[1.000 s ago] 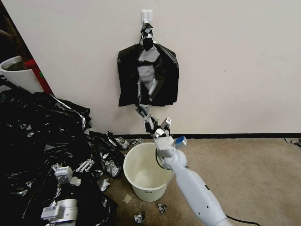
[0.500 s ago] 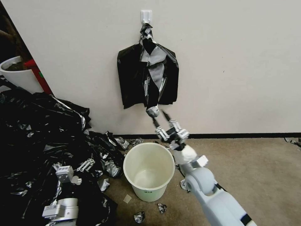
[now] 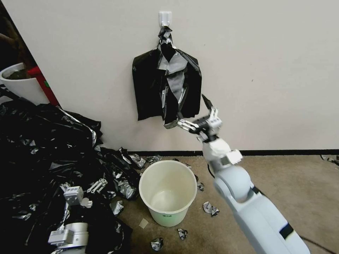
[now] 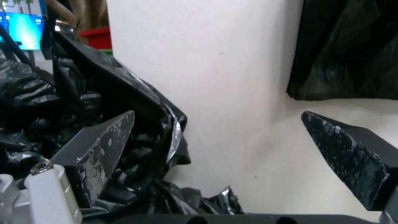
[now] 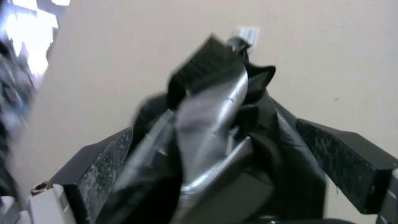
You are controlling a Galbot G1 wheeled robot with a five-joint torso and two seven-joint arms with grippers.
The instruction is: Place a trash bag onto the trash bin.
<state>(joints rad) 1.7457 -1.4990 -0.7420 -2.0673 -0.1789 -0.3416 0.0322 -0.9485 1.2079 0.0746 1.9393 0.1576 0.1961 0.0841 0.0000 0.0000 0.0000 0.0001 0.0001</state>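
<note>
The trash bag [image 3: 175,79] goes up into the gathered top under the white hook [image 3: 165,36]. So the bag will swing to the side but stay attached when I pull.
The trash bin [image 3: 176,211], a cream-white bucket, stands open on the floor below the wall. A flat bundle of black bags [image 3: 148,84] hangs from a white hook [image 3: 165,17]. Down its middle hangs the trash bag [image 3: 173,88], a glossy grey-sheened strip of film ending just under the bundle. My right gripper [image 3: 192,112] is raised at the bundle's lower edge, open. In the right wrist view the trash bag [image 5: 215,102] lies between the spread fingers of the right gripper [image 5: 211,133]. My left gripper [image 3: 97,184] rests open low on the left, over black plastic; the left wrist view shows this left gripper [image 4: 219,140] with nothing between its fingers.
A huge heap of black plastic sheeting [image 3: 39,148] covers the floor on the left, reaching the bin. A white planter pot [image 3: 19,84] stands behind it. Torn film scraps [image 3: 210,208] lie around the bin. Bare carpet [image 3: 289,190] extends to the right.
My right gripper let go of the stretched strip, opened, and rose up and right to the bundle's lower edge. The strip sprang back up. A scrap now lies right of the bin.
</note>
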